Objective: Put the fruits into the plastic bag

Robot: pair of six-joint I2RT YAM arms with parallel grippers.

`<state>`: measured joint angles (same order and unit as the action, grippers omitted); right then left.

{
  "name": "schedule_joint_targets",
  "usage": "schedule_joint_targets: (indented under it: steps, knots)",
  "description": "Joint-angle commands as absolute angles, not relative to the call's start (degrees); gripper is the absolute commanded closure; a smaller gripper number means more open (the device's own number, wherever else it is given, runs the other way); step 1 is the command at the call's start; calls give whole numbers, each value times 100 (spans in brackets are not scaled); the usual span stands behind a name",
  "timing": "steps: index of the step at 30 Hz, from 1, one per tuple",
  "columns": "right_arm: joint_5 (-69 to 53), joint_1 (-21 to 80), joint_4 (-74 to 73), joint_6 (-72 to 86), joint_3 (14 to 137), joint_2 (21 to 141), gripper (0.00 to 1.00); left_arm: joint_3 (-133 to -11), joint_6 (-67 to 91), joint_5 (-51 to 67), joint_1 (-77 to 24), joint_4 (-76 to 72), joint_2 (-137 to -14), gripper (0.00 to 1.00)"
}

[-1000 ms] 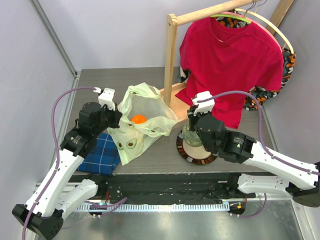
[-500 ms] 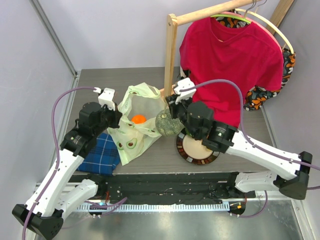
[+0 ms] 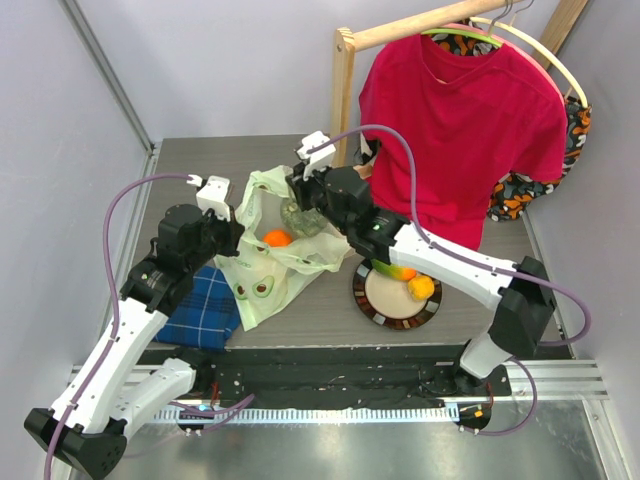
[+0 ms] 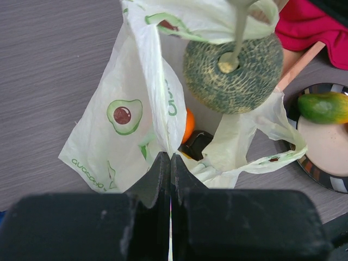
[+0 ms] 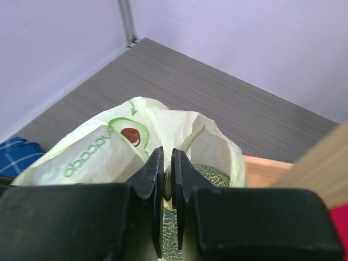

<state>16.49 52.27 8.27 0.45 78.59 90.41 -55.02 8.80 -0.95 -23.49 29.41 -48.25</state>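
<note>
The netted melon is hanging against the bag's far rim (image 3: 268, 182). Next, my right gripper moves it back toward the orange inside the bag (image 3: 277, 238) and lets it down there.
The pale green plastic bag (image 3: 270, 265) with avocado prints lies open at centre left. My left gripper (image 3: 230, 238) is shut on its left edge (image 4: 163, 125) and holds it up. My right gripper (image 3: 297, 198) is shut on the stem of the netted melon (image 3: 303, 220), which hangs in the bag's mouth (image 4: 234, 73). An orange (image 3: 276, 238) and a dark piece (image 4: 197, 144) lie inside the bag. In the right wrist view the jaws pinch the stem above the melon (image 5: 204, 174). A green-yellow piece (image 3: 395, 270) and a small, lumpy yellow one lie on the plate (image 3: 375, 312).
A blue plaid cloth (image 3: 205, 305) lies under my left arm. A wooden rack (image 3: 342, 120) with a red shirt (image 3: 460, 130) stands behind the plate, close to my right arm. Walls close in the left and the back.
My right gripper has carried the melon by its stem from the plate leftward and into the bag's mouth. The pieces on the plate now show. The left arm has not moved.
</note>
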Motion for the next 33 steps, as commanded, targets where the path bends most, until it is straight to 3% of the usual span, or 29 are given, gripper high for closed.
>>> schedule_joint_targets:
  steps: [1, 10, 22, 33]
  knots:
    - [880, 5291, 1652, 719, 8113, 9132, 99, -5537, 914, -61, -2338, 2716, -4764, 100]
    - [466, 5703, 2153, 1967, 6936, 9140, 99, -5546, 914, -53, -2338, 2733, -4790, 100]
    - [-121, 5924, 2188, 2434, 7198, 9782, 99, -5546, 914, -105, -2329, 2742, -4755, 100]
    - [165, 5941, 2347, 2601, 6988, 9009, 99, -5546, 914, -141, -2338, 2751, -4746, 100]
